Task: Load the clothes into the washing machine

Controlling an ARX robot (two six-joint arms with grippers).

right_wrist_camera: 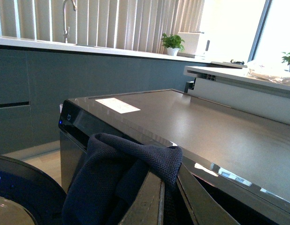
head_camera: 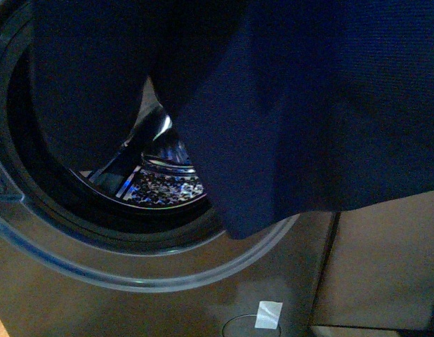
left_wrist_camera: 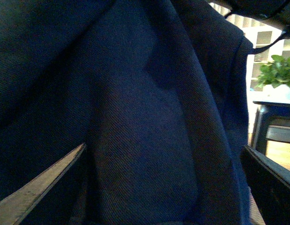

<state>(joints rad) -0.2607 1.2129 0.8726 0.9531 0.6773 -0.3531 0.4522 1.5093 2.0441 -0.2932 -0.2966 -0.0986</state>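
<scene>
The dark navy clothes' limp corner [head_camera: 237,223] droops over the porthole rim, so I expect the clothes [head_camera: 287,119] to drag along outside when I carry a fold into the drum.
The dark navy clothes [head_camera: 322,112] hang in front of the washing machine [head_camera: 133,295], covering the upper part of its round porthole; the perforated steel drum [head_camera: 161,186] shows below the fabric. My right gripper [right_wrist_camera: 169,187] is shut on a bunched fold of the clothes [right_wrist_camera: 135,157], held in front of the machine's top [right_wrist_camera: 201,126] front edge. My left gripper [left_wrist_camera: 164,187] is open, its fingers [left_wrist_camera: 37,187] spread wide with the clothes [left_wrist_camera: 149,117] draped close between and beyond them. Neither gripper shows in the front view.
A white tape patch [head_camera: 269,314] sits low on the machine's front, and a plain grey-brown panel [head_camera: 385,267] stands to its right. The right wrist view shows a counter with a tap [right_wrist_camera: 67,18] and potted plants [right_wrist_camera: 172,43]. The open door's rim [right_wrist_camera: 23,187] is below.
</scene>
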